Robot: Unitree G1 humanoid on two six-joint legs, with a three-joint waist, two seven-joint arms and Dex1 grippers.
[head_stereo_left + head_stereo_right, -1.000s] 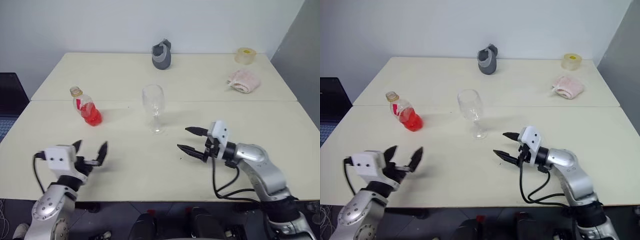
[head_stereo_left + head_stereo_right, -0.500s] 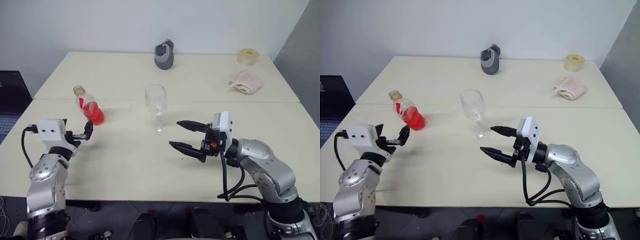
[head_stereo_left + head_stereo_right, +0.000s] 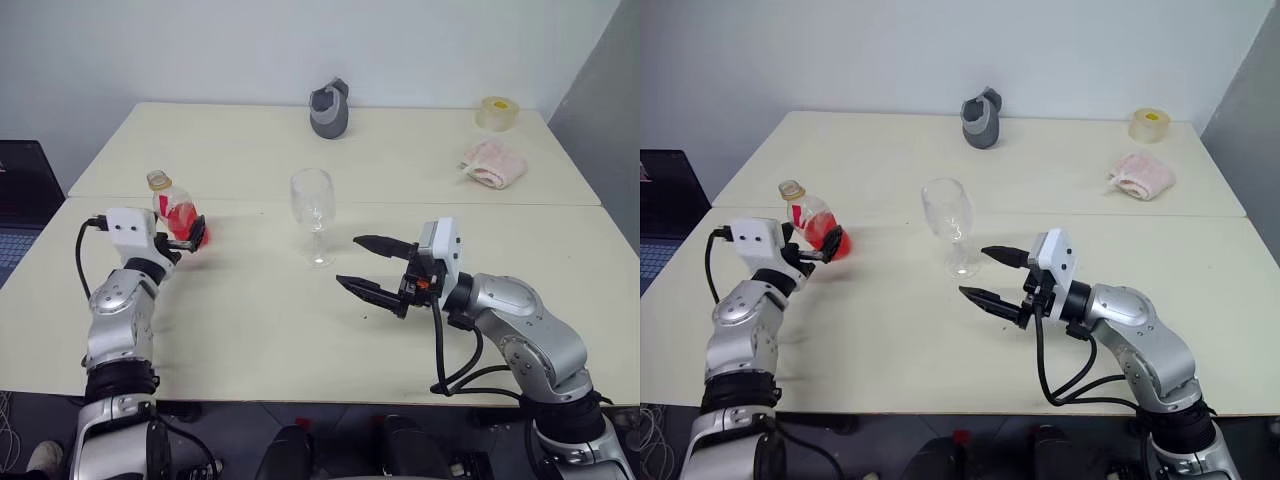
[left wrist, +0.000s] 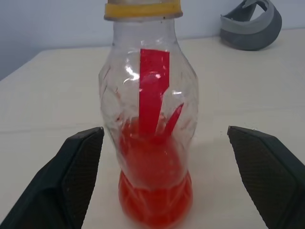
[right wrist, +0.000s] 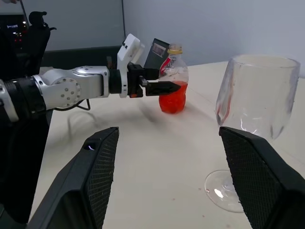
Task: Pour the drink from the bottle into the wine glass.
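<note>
My gripper will send the red drink streaming straight out of the bottle's opening (image 3: 157, 176) when it tips the bottle, because clear plastic shows above the yellow ring (image 4: 143, 9).
The bottle (image 3: 170, 207) stands upright at the table's left, clear plastic with an open mouth, a yellow ring round its neck, a red label strip and red drink (image 4: 153, 202) in its lower part. My left gripper (image 3: 188, 238) is open, level, with one finger on each side of the bottle's lower body; the left wrist view shows a gap on both sides. The empty wine glass (image 3: 313, 205) stands at the table's middle. My right gripper (image 3: 350, 261) is open and empty, pointing left, just right of and nearer than the glass's foot.
At the back of the cream table (image 3: 250, 320) sit a grey cup-like object (image 3: 327, 108), a tape roll (image 3: 493, 112) and a pink cloth (image 3: 490, 162). A dark laptop (image 3: 20, 190) lies beyond the table's left edge.
My left arm has reached forward, bringing its open fingers from the table's near edge up around the bottle. The right gripper has risen a little, open.
</note>
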